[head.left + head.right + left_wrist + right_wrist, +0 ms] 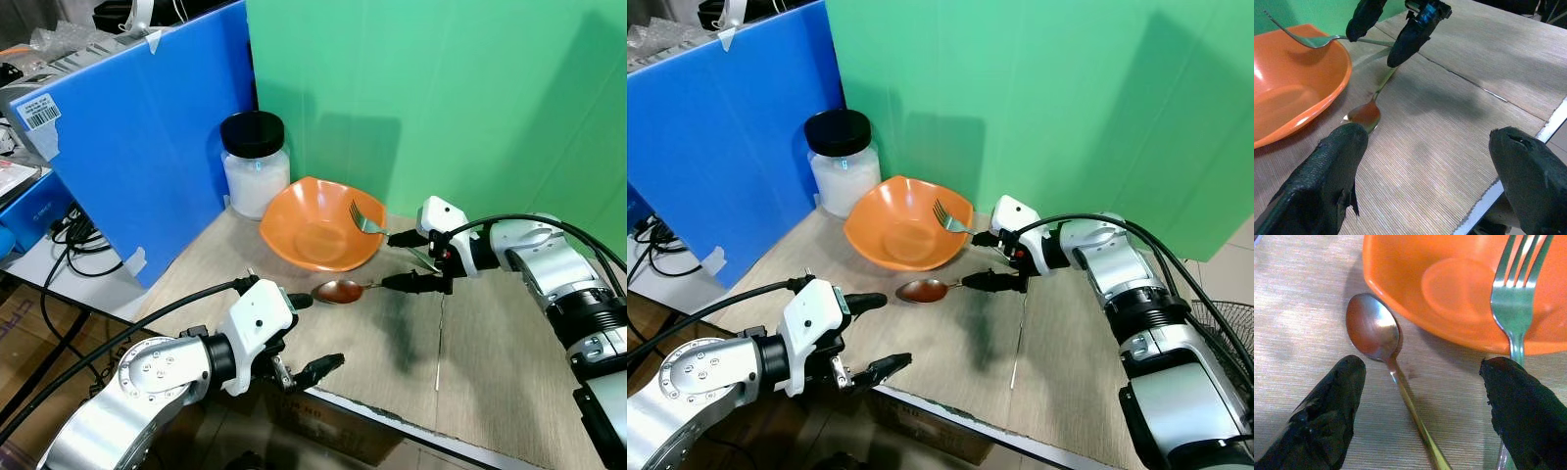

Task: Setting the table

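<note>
The fork [366, 220] leans loosely across the bowl's rim [383, 231] with the fork's broad side facing up. The fork will roll over onto its edge when I lift it.
An orange bowl [318, 230] stands on the wooden table [490, 352]. A silver fork [367, 223] leans on the bowl's rim, tines over the inside. A spoon [338, 291] lies flat just in front of the bowl. My right gripper [404, 260] is open at the bowl's right side; one finger is by the fork's handle, the other by the spoon's handle [1410, 406]. My left gripper [313, 335] is open and empty, hovering at the table's front edge near the spoon [1364, 113].
A jar [255, 162] with a black lid and white contents stands behind the bowl on the left. A blue board [147, 147] walls the left side and a green screen [441, 98] the back. Cables [78, 245] hang off the table's left.
</note>
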Motion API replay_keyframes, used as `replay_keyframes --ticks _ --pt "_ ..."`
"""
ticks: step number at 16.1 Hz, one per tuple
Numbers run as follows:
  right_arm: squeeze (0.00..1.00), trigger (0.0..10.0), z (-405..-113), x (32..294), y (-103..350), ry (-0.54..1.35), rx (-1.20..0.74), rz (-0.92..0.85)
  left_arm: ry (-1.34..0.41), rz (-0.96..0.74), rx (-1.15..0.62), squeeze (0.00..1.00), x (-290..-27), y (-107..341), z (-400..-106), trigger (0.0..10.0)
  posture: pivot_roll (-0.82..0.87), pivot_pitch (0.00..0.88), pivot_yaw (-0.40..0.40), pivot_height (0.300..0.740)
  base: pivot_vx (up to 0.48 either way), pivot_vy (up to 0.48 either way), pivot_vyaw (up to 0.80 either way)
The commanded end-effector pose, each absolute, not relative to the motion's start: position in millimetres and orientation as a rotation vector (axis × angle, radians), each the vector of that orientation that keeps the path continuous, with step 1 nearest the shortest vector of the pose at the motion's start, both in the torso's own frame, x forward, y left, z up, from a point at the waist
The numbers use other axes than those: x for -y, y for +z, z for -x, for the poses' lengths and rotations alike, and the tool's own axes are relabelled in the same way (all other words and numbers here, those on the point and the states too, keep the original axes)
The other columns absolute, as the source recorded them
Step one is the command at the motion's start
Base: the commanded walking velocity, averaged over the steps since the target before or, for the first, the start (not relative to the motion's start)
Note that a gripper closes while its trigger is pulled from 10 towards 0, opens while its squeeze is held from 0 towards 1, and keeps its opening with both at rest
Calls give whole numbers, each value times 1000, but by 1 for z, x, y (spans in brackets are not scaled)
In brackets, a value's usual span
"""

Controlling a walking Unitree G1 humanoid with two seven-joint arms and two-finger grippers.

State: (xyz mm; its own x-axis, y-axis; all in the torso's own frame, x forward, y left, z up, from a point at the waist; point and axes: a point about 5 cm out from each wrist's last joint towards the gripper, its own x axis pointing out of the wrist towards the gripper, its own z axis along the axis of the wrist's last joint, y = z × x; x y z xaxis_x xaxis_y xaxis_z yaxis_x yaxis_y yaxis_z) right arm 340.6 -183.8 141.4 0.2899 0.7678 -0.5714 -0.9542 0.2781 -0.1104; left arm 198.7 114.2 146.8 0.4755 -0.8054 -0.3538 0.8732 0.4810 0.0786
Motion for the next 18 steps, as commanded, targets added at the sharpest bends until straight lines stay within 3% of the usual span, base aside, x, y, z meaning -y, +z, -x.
replay_keyframes --ticks 1,2,5,7,8,9,12,13,16,18 --pt "0 10000 -346 184 154 1179 -405 501 -1047 -276 -265 0 -112 150 -200 10000 73 0 4 740 0 0 0" --pt "0 10000 -347 185 154 1169 -403 507 -1048 -275 -265 0 -112 151 -200 10000 74 0 3 740 0 0 0" --pt "0 8039 -349 187 164 1169 -362 428 -1050 -272 -262 0 -110 151 -200 10000 76 0 2 740 0 0 0" --pt "0 7647 -351 187 169 1162 -338 400 -1050 -272 -262 0 -110 151 -199 10000 77 0 2 740 0 0 0" --pt "0 8314 -353 188 170 1134 -328 419 -1050 -272 -262 0 -110 151 -199 10000 77 0 2 740 0 0 0" --pt "0 9686 -354 187 169 1113 -322 439 -1051 -273 -261 0 -110 151 -199 10000 77 0 2 740 0 0 0" --pt "0 10000 -358 179 152 1021 -336 515 -1054 -276 -253 0 -110 152 -199 10000 73 0 9 740 0 0 0" --pt "0 6000 -360 176 147 980 -334 536 -1055 -275 -252 0 -109 153 -199 10000 74 0 10 740 0 0 0" --pt "0 0 -359 174 139 966 -376 553 -1058 -276 -253 0 -110 153 -199 10000 78 0 10 740 0 0 0" --pt "0 0 -361 178 137 931 -389 570 -1062 -277 -254 0 -110 153 -199 10000 78 0 10 740 0 0 0"
